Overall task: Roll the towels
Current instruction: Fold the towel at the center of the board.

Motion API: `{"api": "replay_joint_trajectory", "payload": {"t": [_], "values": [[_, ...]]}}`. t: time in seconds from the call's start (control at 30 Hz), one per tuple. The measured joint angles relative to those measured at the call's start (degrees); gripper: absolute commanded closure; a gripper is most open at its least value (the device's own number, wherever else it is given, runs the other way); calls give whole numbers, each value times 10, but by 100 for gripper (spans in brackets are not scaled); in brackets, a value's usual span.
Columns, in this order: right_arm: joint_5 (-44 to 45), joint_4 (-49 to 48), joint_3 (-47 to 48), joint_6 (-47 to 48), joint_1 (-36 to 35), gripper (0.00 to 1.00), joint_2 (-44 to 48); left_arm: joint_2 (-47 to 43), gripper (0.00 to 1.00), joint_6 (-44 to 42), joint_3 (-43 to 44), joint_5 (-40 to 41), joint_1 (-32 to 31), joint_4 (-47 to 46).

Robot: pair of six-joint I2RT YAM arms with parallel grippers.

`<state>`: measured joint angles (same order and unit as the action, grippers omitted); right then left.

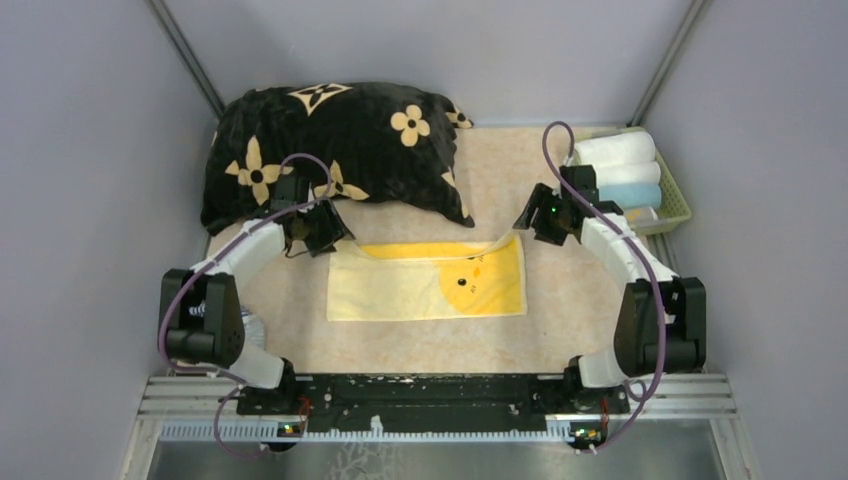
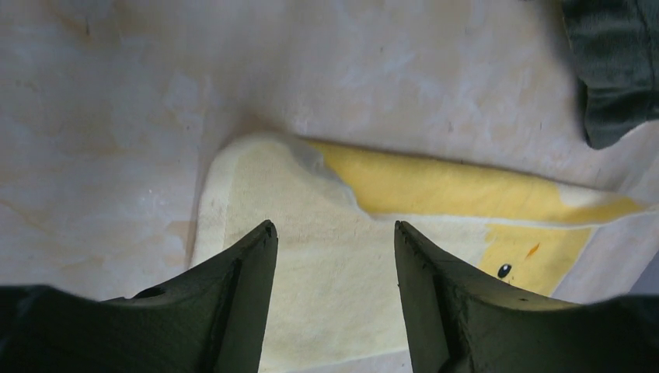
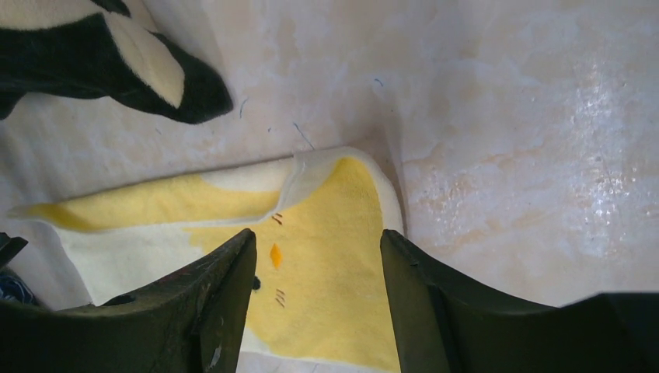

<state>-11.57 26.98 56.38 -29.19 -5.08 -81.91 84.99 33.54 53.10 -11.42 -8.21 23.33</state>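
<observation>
My left gripper and right gripper should pinch its corners and pull the towel taut before folding it, because the towel's far edge flops over in the middle.
A yellow towel with a chick face lies flat on the table, its far edge turned up and folded over. My left gripper hovers at the towel's far left corner, open. In the left wrist view the pale towel shows between the fingers of that gripper, and nothing is pinched. My right gripper stands open at the far right corner. The right wrist view shows yellow towel below this gripper's spread jaws. Rolled towels, white and light blue, lie in the basket.
A big black cushion with cream flowers lies at the back left, close behind the left gripper. A green basket stands at the right wall. A bit of bluish cloth shows beside the left arm's base. Grey walls close in both sides.
</observation>
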Motion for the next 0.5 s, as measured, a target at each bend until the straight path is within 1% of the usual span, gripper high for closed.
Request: {"api": "replay_joint_trajectory", "payload": {"t": [0.17, 0.5], "values": [[15, -12, 4, -7, 0, 41, -21, 53, 40, 1, 44, 29, 0, -4], [40, -10, 9, -9, -9, 42, -50, 106, 49, 4, 67, 58, 0, -5]]}}
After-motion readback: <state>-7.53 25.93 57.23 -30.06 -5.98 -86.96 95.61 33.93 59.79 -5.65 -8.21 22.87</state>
